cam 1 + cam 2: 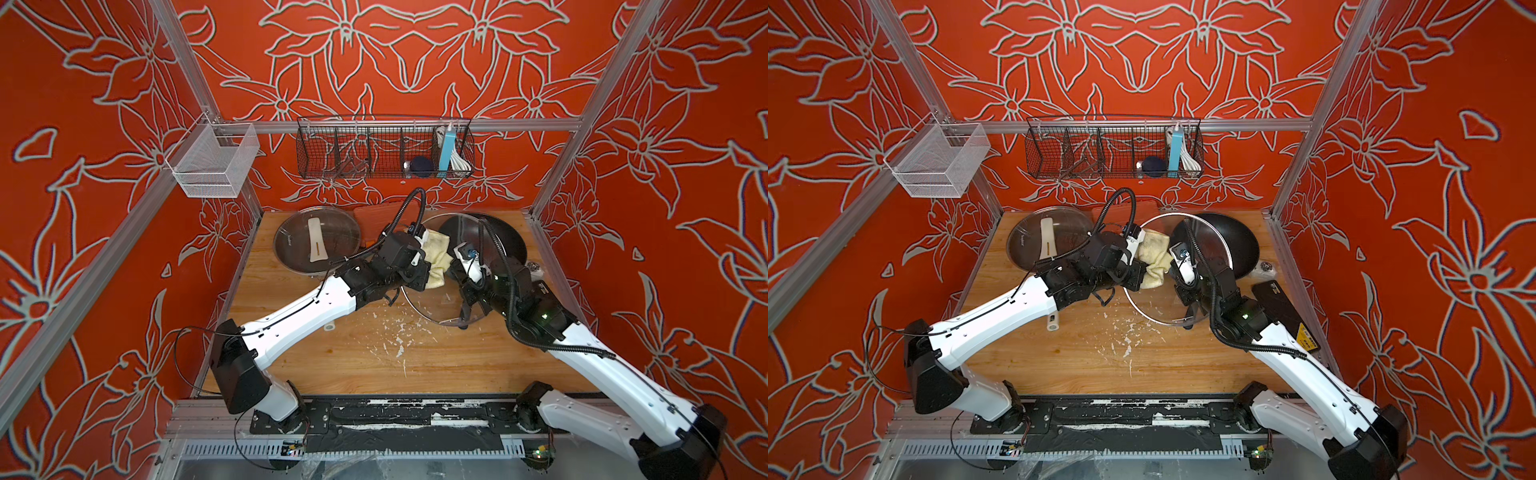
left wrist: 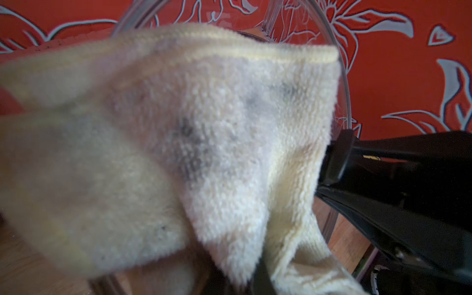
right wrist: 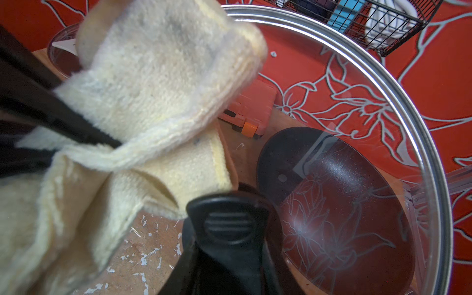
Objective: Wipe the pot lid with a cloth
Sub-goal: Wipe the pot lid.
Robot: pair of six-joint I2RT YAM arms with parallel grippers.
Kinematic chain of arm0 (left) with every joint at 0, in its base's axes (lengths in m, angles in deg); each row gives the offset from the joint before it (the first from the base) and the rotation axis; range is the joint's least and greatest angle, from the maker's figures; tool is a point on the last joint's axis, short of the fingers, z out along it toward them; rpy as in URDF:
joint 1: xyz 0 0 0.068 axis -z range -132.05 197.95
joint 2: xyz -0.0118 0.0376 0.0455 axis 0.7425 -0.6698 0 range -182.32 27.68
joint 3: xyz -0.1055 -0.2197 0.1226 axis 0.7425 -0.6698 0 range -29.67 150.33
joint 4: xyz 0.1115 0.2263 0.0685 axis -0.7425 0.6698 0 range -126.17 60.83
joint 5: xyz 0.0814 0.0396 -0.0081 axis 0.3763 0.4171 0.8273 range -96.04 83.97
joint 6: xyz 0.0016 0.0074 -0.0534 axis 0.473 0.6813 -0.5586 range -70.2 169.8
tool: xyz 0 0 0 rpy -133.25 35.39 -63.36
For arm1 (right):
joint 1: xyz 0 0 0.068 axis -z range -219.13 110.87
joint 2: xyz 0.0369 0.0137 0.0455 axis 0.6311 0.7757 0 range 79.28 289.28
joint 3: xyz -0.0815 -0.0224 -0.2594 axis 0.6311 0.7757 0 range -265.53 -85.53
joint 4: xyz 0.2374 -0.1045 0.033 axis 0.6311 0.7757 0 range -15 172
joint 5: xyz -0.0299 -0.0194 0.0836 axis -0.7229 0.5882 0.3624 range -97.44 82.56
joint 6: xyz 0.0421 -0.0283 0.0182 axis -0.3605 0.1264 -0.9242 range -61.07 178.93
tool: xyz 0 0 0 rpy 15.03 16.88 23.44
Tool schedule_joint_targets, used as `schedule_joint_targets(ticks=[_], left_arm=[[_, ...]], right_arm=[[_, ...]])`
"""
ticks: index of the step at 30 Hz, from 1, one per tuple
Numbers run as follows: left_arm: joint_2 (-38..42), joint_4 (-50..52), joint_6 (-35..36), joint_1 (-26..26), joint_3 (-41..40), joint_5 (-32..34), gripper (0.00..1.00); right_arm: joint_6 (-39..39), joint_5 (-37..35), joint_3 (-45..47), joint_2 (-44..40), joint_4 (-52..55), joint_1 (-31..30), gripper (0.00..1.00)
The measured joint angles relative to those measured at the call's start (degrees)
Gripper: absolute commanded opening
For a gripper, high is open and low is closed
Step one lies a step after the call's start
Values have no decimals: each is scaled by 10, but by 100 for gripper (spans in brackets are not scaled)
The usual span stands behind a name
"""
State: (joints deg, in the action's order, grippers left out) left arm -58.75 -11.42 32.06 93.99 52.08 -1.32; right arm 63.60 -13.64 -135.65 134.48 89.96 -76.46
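My right gripper on the pot lid's handle [image 3: 230, 219] stops the cloth crossing, so my left gripper should guide it around to the lid's rim [image 1: 1217, 231] near the black pan.
The pot lid [image 1: 419, 309] is clear glass with a steel rim [image 3: 421, 127]. It is tilted up over the right half of the table in both top views, rim [image 1: 1142, 309]. My right gripper [image 1: 467, 291] [image 3: 227, 258] is shut on the lid's black handle [image 3: 227, 224]. The cloth [image 1: 438, 249] [image 1: 1152, 257] is cream towel with dark stains and lies bunched against the glass. My left gripper [image 1: 430, 272] [image 1: 1140, 272] is shut on the cloth [image 2: 204, 127], which hides its fingertips in the left wrist view. Two black fingers pinch the cloth [image 3: 153, 89].
A black pan [image 1: 503, 241] sits behind the lid. A second pan with a glass lid and white handle [image 1: 316, 241] is at the back left, with an orange box [image 1: 378, 216] between them. Wire baskets [image 1: 384, 151] [image 1: 214, 160] hang above. White flecks [image 1: 395, 332] dot the wooden table.
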Motion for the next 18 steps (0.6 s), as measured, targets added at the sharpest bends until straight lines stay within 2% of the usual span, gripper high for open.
schedule_joint_targets(ticks=[5, 9, 18], left_arm=[[0, 1, 0, -32, 1, 4, 0], [-5, 20, 3, -42, 33, -1, 0], [-55, 46, 26, -10, 122, -35, 0]], right_arm=[[9, -8, 6, -1, 0, -5, 0], [19, -10, 16, -4, -8, -16, 0], [61, 2, 38, -12, -40, -43, 0]])
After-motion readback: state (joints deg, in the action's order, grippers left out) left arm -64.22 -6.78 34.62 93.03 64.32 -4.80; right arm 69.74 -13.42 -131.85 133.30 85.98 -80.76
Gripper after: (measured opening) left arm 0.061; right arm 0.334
